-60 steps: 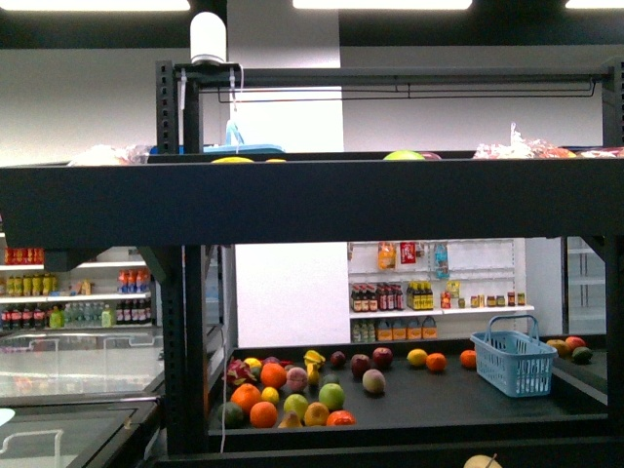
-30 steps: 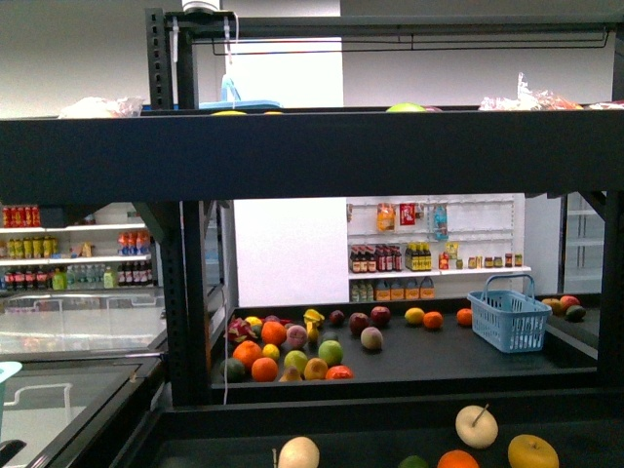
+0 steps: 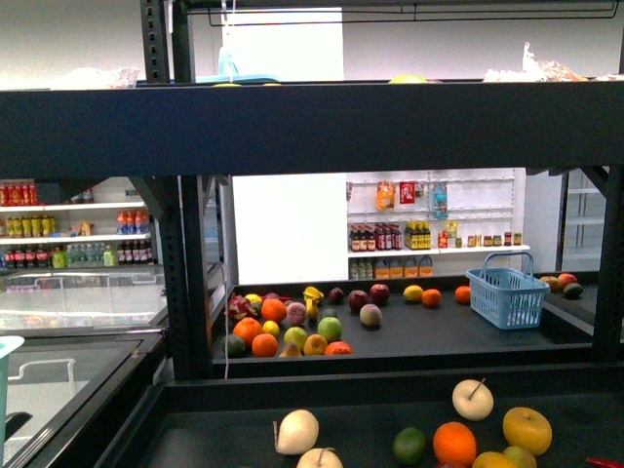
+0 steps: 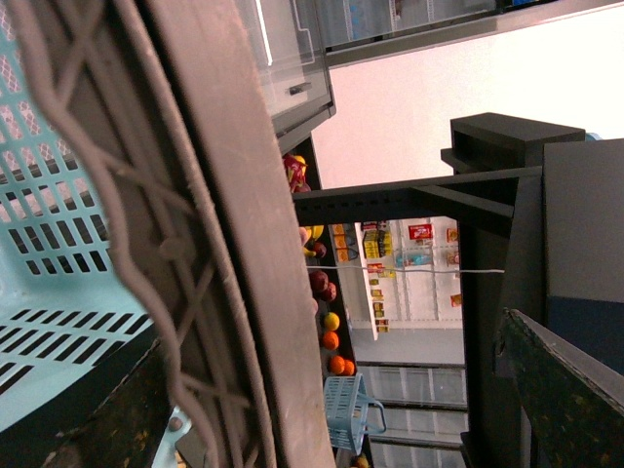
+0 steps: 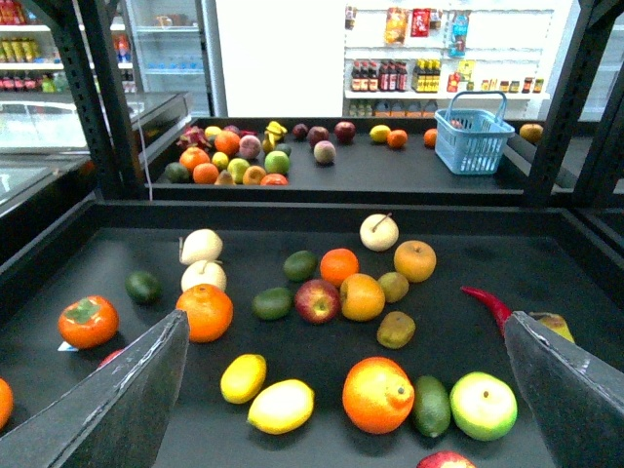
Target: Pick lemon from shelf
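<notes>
My left gripper will carry the teal basket point(image 4: 60, 283) hanging beneath it, with the basket's opening up, since the basket's brown handle point(image 4: 239, 224) stands up between that gripper's fingers.
The lemon point(image 5: 281, 406), bright yellow and oval, lies on the black deck of the shelf point(image 5: 546, 273) near its front, with a smaller yellow fruit point(image 5: 244, 377) touching it. My right gripper point(image 5: 343, 327) is open above the deck, its dark fingers point(image 5: 127, 400) spread wide; the lemon lies between them, toward the one on the picture's left. My left gripper point(image 4: 331, 331) is open beside a teal basket point(image 4: 58, 244), away from the fruit. In the front view the shelf point(image 3: 312, 127) fills the frame; neither gripper shows and the lemon is out of frame.
Around the lemon lie a large orange point(image 5: 378, 394), a lime point(image 5: 430, 406), a green apple point(image 5: 484, 406), a red apple point(image 5: 317, 300) and a red chilli point(image 5: 487, 300). A second rack behind holds more fruit and a light blue basket point(image 3: 507, 292). Upright posts point(image 3: 185, 283) flank the deck.
The front view has swung downward: the upper deck has risen in the frame, and the near deck with its fruit has come into view at the bottom.
</notes>
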You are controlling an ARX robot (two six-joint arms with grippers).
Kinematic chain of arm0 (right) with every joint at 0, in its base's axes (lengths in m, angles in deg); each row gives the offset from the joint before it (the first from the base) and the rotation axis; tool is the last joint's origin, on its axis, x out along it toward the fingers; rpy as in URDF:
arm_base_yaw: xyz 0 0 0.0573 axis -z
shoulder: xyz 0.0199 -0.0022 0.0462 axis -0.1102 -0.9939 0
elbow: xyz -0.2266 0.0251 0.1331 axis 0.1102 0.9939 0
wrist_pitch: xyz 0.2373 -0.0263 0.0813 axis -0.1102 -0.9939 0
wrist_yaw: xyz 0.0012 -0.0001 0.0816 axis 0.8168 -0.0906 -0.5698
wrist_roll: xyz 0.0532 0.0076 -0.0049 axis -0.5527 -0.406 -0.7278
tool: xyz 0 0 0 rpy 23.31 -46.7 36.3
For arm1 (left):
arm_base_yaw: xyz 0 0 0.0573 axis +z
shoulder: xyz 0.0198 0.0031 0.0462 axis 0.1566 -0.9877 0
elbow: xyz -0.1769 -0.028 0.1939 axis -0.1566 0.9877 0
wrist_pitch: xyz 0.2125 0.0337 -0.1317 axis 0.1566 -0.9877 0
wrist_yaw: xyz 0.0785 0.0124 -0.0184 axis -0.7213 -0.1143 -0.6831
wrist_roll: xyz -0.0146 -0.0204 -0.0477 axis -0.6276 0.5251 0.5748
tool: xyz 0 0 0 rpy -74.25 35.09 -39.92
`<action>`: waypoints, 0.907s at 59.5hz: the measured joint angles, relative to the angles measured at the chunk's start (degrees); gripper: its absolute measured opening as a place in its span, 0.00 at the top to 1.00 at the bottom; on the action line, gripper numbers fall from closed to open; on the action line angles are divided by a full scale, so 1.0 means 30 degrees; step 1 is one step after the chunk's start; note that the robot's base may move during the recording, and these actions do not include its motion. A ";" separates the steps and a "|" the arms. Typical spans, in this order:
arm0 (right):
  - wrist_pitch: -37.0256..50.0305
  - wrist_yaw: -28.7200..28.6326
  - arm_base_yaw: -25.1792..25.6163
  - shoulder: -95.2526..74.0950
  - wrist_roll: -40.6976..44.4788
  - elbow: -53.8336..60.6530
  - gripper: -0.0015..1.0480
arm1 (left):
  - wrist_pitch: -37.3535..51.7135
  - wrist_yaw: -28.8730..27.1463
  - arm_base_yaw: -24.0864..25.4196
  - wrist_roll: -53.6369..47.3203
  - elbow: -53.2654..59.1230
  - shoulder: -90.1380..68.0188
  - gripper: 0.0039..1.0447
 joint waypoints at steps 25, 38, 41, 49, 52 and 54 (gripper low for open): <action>0.0000 0.0000 0.0000 0.0000 0.0000 0.0000 0.07 | -0.0277 -0.0641 -0.0306 -0.0168 -0.1115 -0.1035 0.51; 0.0000 0.0000 0.0000 0.0000 0.0007 0.0000 0.07 | -0.0641 -0.1071 -0.0408 -0.0386 -0.1107 -0.1078 0.88; 0.0000 0.0000 0.0000 0.0000 0.0007 0.0000 0.07 | -0.0750 -0.1035 -0.0525 -0.0874 -0.1107 -0.0882 0.88; 0.0000 0.0007 0.0000 0.0000 0.0000 0.0000 0.07 | -0.0780 -0.0576 -0.1078 -0.1406 -0.0838 -0.0182 0.90; 0.0000 0.0007 0.0000 0.0000 0.0000 0.0000 0.07 | -0.0780 -0.0255 -0.1341 -0.1698 -0.0678 0.0211 0.90; 0.0000 0.0000 0.0000 0.0000 0.0000 0.0000 0.07 | -0.0780 -0.0073 -0.1530 -0.1756 -0.0663 0.0415 0.91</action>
